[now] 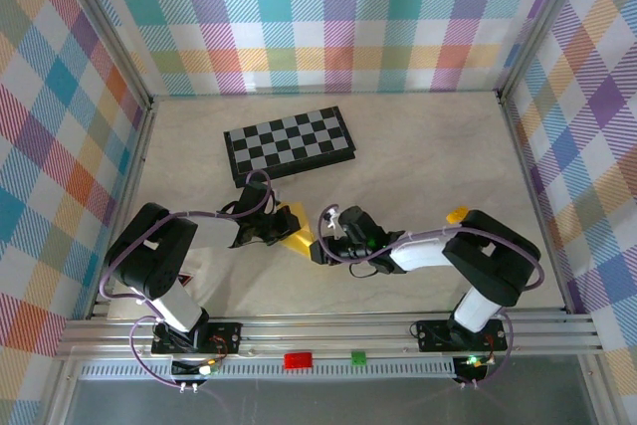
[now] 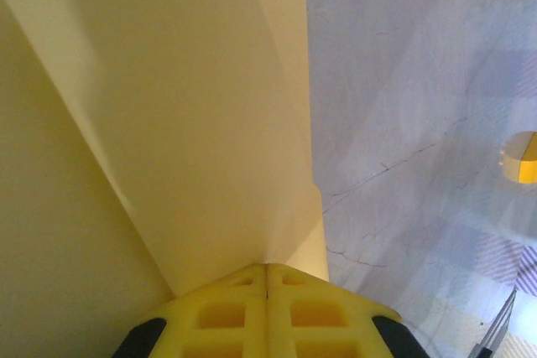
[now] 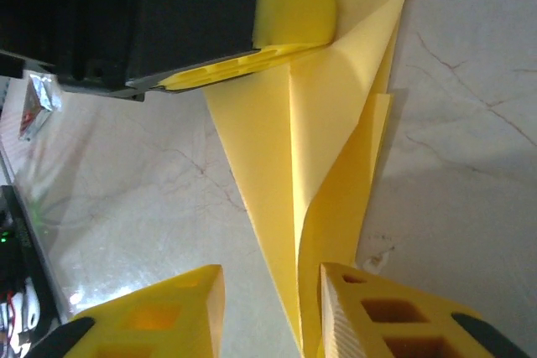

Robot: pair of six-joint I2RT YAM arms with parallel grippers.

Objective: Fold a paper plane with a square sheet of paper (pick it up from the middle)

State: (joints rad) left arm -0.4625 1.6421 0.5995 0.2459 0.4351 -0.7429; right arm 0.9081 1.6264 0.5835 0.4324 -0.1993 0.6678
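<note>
The flap bulges open (image 3: 340,186) by the plane's pointed end, so my right gripper should leave that end, close and push the flap down closer to my left gripper (image 3: 329,115).
The square sheet of paper is now a yellow, narrow pointed paper plane (image 1: 297,233) with loose flaps, low over the table between the two arms. My left gripper (image 2: 267,270) is shut on its wide end, and the folded paper (image 2: 193,123) fans away from the closed jaws. In the right wrist view the left gripper (image 3: 226,71) clamps the paper's far end. My right gripper (image 3: 270,274) is open. The plane's pointed end (image 3: 315,232) runs down between its fingers (image 3: 369,308) and lies against the right one; the left finger stands apart from it.
A black-and-grey chessboard (image 1: 290,143) lies behind the arms, toward the back of the table. A small orange-yellow block (image 1: 457,214) sits on the table to the right, by the right arm's elbow, and also appears as a blurred block (image 2: 523,158) at the left wrist view's edge.
</note>
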